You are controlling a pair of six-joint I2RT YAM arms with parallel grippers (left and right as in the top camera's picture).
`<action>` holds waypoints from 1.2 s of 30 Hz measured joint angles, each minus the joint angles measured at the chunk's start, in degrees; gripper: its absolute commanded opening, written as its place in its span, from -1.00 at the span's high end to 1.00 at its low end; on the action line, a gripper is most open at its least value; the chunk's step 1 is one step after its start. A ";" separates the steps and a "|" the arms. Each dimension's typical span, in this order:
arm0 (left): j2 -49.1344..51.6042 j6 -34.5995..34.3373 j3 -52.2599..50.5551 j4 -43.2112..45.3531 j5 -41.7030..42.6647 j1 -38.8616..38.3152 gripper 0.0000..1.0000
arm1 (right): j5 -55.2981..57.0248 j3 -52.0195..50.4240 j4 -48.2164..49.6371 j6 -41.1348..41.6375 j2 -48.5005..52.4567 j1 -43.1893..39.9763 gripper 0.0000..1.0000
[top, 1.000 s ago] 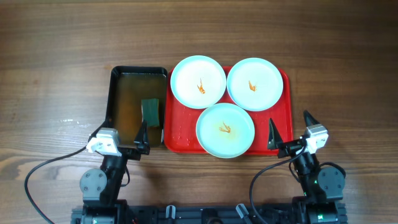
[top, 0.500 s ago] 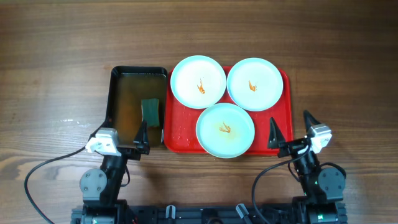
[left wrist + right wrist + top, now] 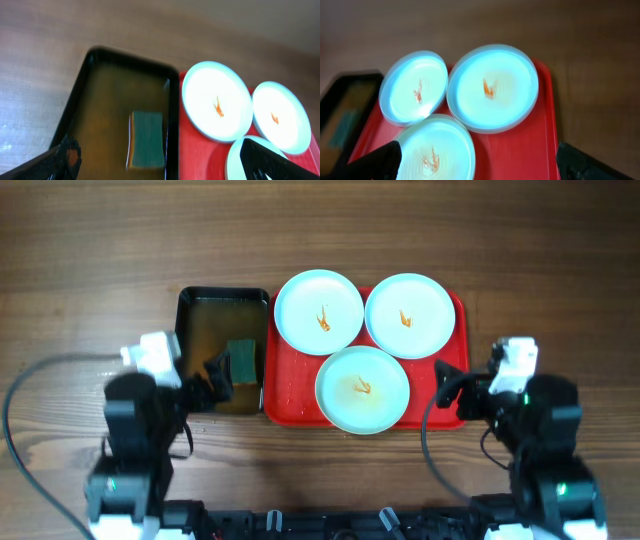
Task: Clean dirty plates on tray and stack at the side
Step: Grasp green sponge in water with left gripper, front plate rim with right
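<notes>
The green sponge [image 3: 148,140] will squeeze narrow and spread wider at its far end when I lift it, because a yellow foam edge [image 3: 131,139] shows beside the sponge's green side.
Three pale mint-white plates lie on the red tray [image 3: 288,398]: back left [image 3: 319,312], back right [image 3: 410,315] and front middle [image 3: 362,388]. Each has an orange smear at its centre. My left gripper [image 3: 200,375] is open and empty, held above the near part of the black basin. In the left wrist view its fingers [image 3: 62,161] straddle the green sponge [image 3: 147,140]. My right gripper [image 3: 470,385] is open and empty above the tray's near right corner. The right wrist view shows all three plates [image 3: 492,87] and the tray [image 3: 520,150] between its wide-set fingers [image 3: 595,165].
A black basin [image 3: 184,330] with brownish water stands left of the tray, touching it. The green sponge [image 3: 240,360] lies in its right half. Brown wooden table surrounds both. Cables trail from both arms at the front.
Both arms have risen slightly. The left gripper still hangs over the basin, the right over the tray's right edge. Plates and sponge have not moved.
</notes>
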 measured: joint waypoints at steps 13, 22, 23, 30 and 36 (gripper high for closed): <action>36.83 -0.02 22.53 -14.95 -0.13 0.00 -1.00 | -7.54 14.14 -7.93 -2.58 23.37 0.00 -0.98; 50.29 2.01 22.56 -7.21 -3.02 -7.52 -0.72 | -7.58 14.14 -8.00 -2.58 26.69 0.00 -0.99; 52.04 2.29 22.56 -7.21 -3.67 -8.09 -0.72 | -7.58 14.14 -8.04 -2.58 26.97 0.00 -0.99; 58.62 1.46 22.56 -7.39 -4.94 -8.28 -0.33 | -7.58 14.14 -8.15 -2.58 27.06 0.00 -0.99; 61.88 1.18 22.60 -7.65 -4.46 -8.33 0.75 | -7.58 14.14 -8.20 -2.58 27.06 0.00 -0.99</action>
